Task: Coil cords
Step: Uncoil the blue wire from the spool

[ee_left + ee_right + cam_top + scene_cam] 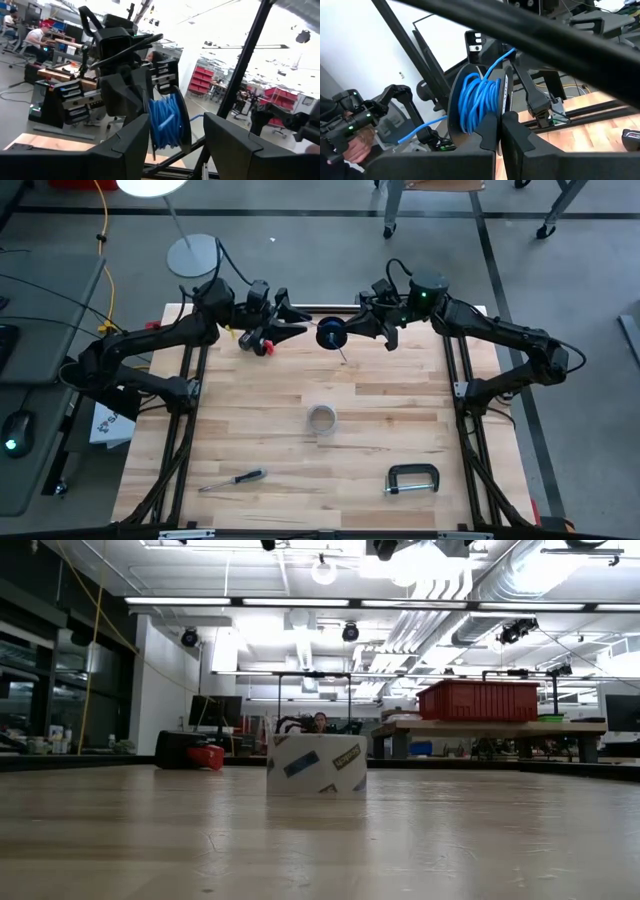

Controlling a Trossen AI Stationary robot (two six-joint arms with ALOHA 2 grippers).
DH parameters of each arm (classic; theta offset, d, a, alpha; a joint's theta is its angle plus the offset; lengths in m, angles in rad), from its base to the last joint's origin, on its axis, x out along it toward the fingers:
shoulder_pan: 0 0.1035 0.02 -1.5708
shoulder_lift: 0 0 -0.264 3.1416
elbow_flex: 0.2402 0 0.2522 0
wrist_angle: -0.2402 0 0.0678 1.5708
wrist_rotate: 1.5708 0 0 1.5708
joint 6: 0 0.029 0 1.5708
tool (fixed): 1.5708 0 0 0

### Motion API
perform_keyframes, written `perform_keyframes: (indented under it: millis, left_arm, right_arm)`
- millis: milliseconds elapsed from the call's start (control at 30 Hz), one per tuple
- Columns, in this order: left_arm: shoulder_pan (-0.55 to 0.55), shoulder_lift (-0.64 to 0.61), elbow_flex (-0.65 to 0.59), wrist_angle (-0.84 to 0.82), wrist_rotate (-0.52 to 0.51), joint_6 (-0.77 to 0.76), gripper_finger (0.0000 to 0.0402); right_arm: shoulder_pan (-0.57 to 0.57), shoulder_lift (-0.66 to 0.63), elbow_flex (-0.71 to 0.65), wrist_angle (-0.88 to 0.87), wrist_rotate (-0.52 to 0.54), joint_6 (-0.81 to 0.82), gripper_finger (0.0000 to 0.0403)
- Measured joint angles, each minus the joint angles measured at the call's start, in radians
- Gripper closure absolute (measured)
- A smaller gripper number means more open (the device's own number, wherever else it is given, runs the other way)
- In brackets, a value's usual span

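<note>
The blue cord (170,120) will unwind into long, limp curves when the robot pulls it, because a loose end trails past the spool's edge.
A dark spool (332,332) wound with the blue cord (477,102) hangs above the table's far middle, with my right gripper (352,328) (500,122) shut on it. A loose end of the blue cord (422,131) trails off the spool. My left gripper (303,330) (177,125) stands open just left of the spool, its fingers pointing at it and touching nothing. In the left wrist view the spool (167,120) shows beyond the gap between the fingers. My right gripper pinches the spool's flange (504,102) at its rim between the two fingers. The fingers come about level from the table's right. The spool is lifted clear of the table, with the wound cord beside the fingers.
A roll of tape (321,418) (316,763) stands at the table's middle. A screwdriver (232,479) and a C-clamp (412,479) lie near the front edge. A red-handled tool (262,343) lies under the left arm. A lamp base (192,253) stands beyond the far left corner.
</note>
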Motion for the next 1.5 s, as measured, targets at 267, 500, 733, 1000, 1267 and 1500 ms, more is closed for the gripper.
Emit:
perform_keyframes:
  millis: [267,500,733,1000,1267,1500]
  left_arm:
    - [0.000,0.000,0.000,-0.001,-0.006,0.023,0.0268]
    - [0.000,0.000,0.000,0.013,-0.007,0.026,0.0315]
    - [0.000,0.004,0.000,0.014,-0.007,0.025,0.0320]
    - [0.000,0.023,0.000,0.015,-0.009,0.012,0.0328]
    - [0.015,0.024,0.000,0.020,-0.008,0.027,0.0396]
    - [0.018,0.023,0.000,0.020,0.024,0.026,0.0399]
  right_arm:
    - [-0.002,0.000,0.000,0.000,0.000,-0.006,0.0403]
    - [-0.002,0.000,0.000,-0.010,0.001,-0.006,0.0403]
    - [-0.002,0.000,0.000,-0.037,0.007,-0.006,0.0403]
    - [-0.002,0.000,0.000,-0.038,0.008,-0.006,0.0403]
    - [-0.003,0.000,0.000,-0.038,0.012,-0.006,0.0403]
    - [-0.003,0.000,0.000,-0.037,0.026,0.037,0.0399]
